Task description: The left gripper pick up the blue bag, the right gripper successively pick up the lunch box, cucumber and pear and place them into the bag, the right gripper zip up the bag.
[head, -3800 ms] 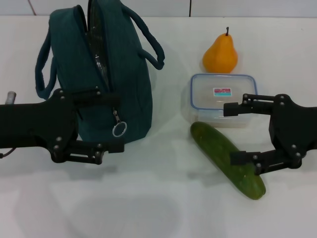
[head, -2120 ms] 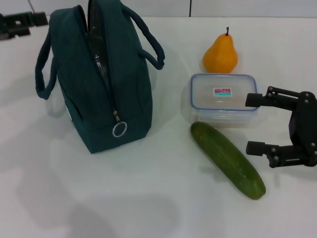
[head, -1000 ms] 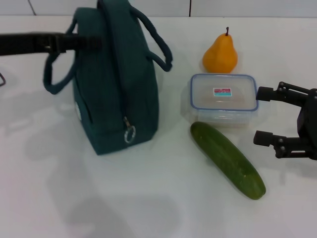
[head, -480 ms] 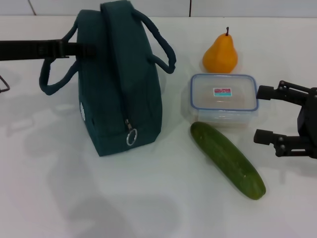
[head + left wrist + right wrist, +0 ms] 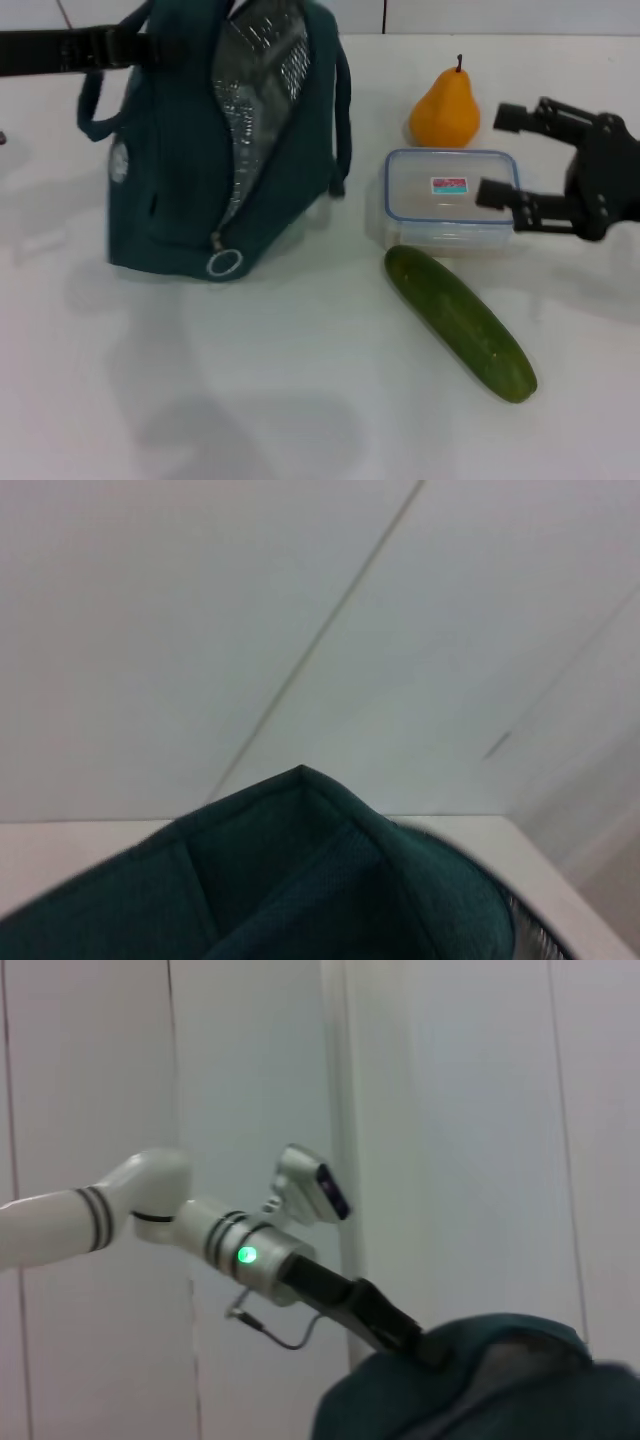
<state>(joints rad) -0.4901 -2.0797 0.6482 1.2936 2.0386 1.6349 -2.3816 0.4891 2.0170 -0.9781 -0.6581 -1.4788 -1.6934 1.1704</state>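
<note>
The lunch box is too wide for the blue bag's opening, so next my right gripper goes to the opening's loose rim first and pulls it wider.
The blue bag hangs tilted at the left, its mouth gaping so the silver lining shows, with the ring zipper pull at its low end. My left gripper reaches in from the left and is shut on the fabric by the bag's mouth; its wrist view shows mostly pale wall, with teal fabric at the bottom. The lunch box lies flat at centre right, the pear stands behind it and the cucumber lies in front. My right gripper is open, over the lunch box's right end.
Everything rests on a white table, with a pale wall behind. The right wrist view looks across at my left arm and the bag's top.
The left gripper has lifted and tipped the bag, and its mouth has fallen open to show the lining. The right gripper has moved back, from beside the cucumber to the lunch box's right end.
</note>
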